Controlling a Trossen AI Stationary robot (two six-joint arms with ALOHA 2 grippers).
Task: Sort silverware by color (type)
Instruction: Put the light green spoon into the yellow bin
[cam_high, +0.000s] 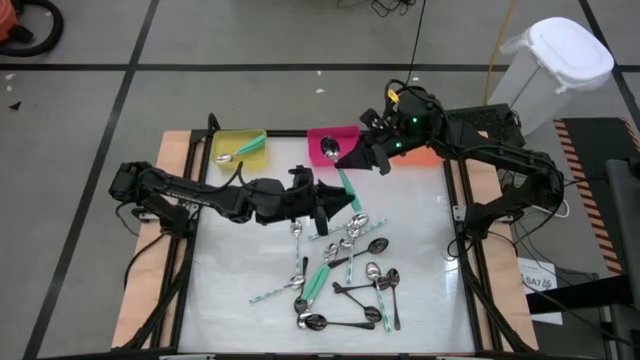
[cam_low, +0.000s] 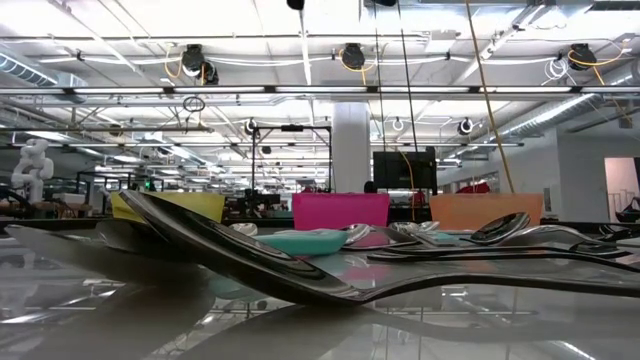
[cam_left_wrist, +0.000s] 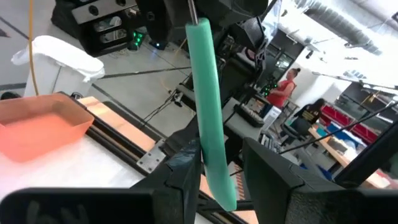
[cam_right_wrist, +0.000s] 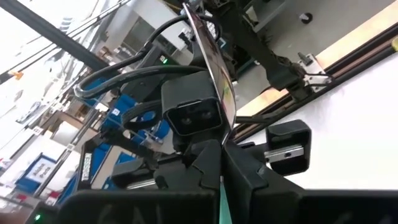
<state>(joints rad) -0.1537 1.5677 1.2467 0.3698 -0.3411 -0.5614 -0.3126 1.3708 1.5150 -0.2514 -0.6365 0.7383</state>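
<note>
Next, I open my left gripper and clamp the handle (cam_high: 351, 192) squarely with it before my right gripper lets go of the spoon's stem, because the teal handle's loose end (cam_left_wrist: 226, 198) slants between my left gripper's fingers.
A spoon with a teal handle (cam_high: 347, 185) hangs in the air between my two grippers. Seen from above, its silver bowl (cam_high: 330, 150) lies over the pink bin (cam_high: 345, 133). My right gripper (cam_high: 347, 163) is shut on it near the bowl. My left gripper (cam_high: 347, 207) is part open around the handle's free end. Several more spoons (cam_high: 350, 270), teal-handled, silver and dark, lie loose on the white table. One teal-handled spoon (cam_high: 228, 156) rests in the yellow bin (cam_high: 250, 140). Neither gripper shows in the low view. My left gripper (cam_left_wrist: 221, 180) has the teal handle's free end (cam_left_wrist: 219, 168) between its two fingers, coming level from the table's left, across the handle. The spoon is clear of the table. My right gripper (cam_right_wrist: 222, 155) pinches the silver stem (cam_right_wrist: 219, 127) just past the teal handle (cam_right_wrist: 224, 208) between its shut fingers, coming from the table's far right. The stem and bowl stick out beyond the fingertips.
An orange bin (cam_high: 425, 156) sits partly under my right arm at the far right; the three bins line the table's far edge (cam_low: 340, 210). A white lidded bin (cam_high: 555, 60) stands off the table. People show in the room behind (cam_left_wrist: 287, 87).
</note>
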